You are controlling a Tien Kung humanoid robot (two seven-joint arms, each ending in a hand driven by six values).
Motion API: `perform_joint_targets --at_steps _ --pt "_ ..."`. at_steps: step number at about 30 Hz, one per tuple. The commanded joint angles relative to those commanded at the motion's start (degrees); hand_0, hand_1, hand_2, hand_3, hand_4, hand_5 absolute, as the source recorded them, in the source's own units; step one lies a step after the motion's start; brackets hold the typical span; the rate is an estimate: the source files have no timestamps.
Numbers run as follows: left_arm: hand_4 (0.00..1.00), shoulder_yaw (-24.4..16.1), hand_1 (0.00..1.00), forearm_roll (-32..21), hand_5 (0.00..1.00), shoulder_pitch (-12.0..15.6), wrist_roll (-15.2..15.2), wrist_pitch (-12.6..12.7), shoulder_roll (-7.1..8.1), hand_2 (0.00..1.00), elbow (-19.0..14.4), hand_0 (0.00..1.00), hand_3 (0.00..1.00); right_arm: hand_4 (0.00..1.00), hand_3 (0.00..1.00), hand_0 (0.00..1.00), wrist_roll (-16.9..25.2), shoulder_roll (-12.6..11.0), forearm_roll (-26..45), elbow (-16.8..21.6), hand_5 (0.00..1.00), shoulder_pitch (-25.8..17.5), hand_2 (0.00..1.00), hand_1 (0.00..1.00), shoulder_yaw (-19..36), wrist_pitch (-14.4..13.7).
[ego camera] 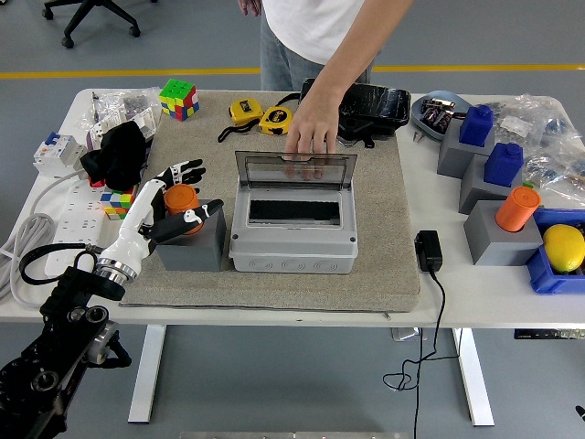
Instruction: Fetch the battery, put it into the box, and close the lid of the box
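The orange battery (182, 200) is standing sunk in the grey block (194, 245). The battery will come out and leave an empty round hole when I lift it.
The orange battery (181, 198) stands upright in a grey block (192, 241) on the left of the felt mat (384, 229). My left hand (178, 194) reaches around it: the fingers (186, 170) are spread behind it and the thumb curls in at its front right, not clamped. The grey box (292, 240) sits mid-mat with its clear lid (294, 170) raised. A person's hand (311, 137) rests on the lid's top edge. The right hand is out of view.
A Rubik's cube (178, 98), two tape measures (260, 116) and a black tray (370, 105) lie at the back. A power adapter (428, 249) lies right of the mat. Grey blocks with blue and orange pieces (498, 197) and a lemon (563, 245) stand at the right.
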Motion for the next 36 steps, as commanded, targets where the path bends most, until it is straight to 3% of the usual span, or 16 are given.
perform_joint_targets --at_steps 2,3,14,15,36 --pt "0.998 0.08 0.821 0.18 0.222 -0.1 -0.01 0.38 -0.02 0.794 0.01 0.747 0.818 0.998 0.816 0.81 -0.03 -0.02 -0.07 -0.01 0.998 -0.01 0.747 0.75 0.03 0.0" --pt "0.998 0.11 0.8 0.26 0.155 -0.12 0.01 0.47 -0.03 0.757 0.03 0.722 0.783 0.998 0.817 0.81 -0.03 -0.03 -0.06 -0.01 0.998 -0.01 0.748 0.75 0.02 0.0" --pt "0.998 0.89 0.759 0.0 0.151 -0.69 -0.72 2.62 -0.62 0.699 0.61 0.674 0.719 0.998 0.815 0.81 -0.12 0.05 -0.19 -0.02 0.998 -0.03 0.748 0.75 0.14 0.02" --pt "0.998 0.93 0.716 -0.11 0.198 -0.76 -0.79 2.74 -0.7 0.626 0.72 0.645 0.656 0.998 0.81 0.81 -0.13 0.04 -0.2 -0.02 0.998 -0.01 0.748 0.75 0.14 0.02" --pt "0.998 1.47 0.7 -1.78 0.169 -1.28 -1.75 3.19 -2.45 0.613 2.06 0.603 0.646 0.998 0.806 0.81 -0.18 0.2 -0.25 0.01 0.998 0.03 0.746 0.75 0.27 0.13"
